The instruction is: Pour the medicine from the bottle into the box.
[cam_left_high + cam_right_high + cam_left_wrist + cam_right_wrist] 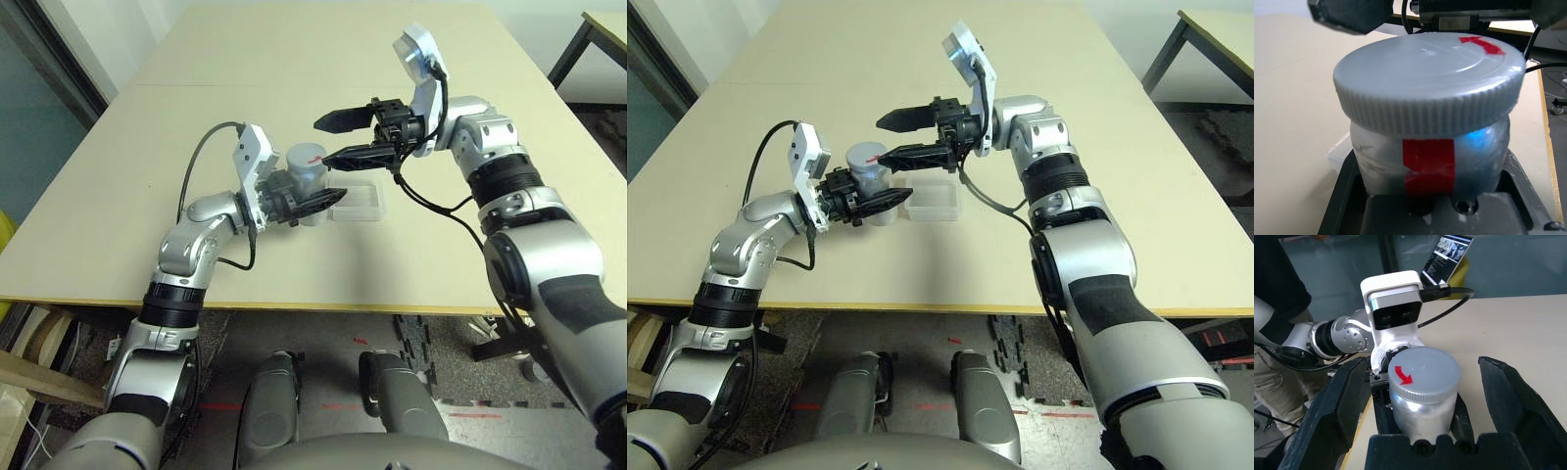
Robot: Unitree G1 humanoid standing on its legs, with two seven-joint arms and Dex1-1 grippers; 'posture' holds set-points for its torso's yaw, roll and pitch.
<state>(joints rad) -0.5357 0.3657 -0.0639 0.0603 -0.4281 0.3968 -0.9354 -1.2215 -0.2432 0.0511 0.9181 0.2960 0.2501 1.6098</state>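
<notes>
The grey cap [307, 155] will come off in one piece and uncover the bottle's opening when the robot lifts it, because the ribbed rim [1422, 396] goes round free of any hinge.
My left gripper [315, 205] is shut on the silvery bottle [307, 182], which it holds above the table's middle. The bottle's grey ribbed cap [1425, 372], marked with a red arrow, is on, and a red stripe [1428, 164] runs down the bottle's side. My right gripper [327, 139] is open, with one black finger [1344, 406] on each side of the cap and not touching it. The clear box [361, 204] lies flat on the table just right of the bottle. The medicine is hidden.
The beige table [294, 88] stretches far behind the arms and its front edge [294, 305] is close below them. A second table [600, 34] stands at the far right. In the right wrist view a person in dark clothes [1278, 293] stands beyond the left arm.
</notes>
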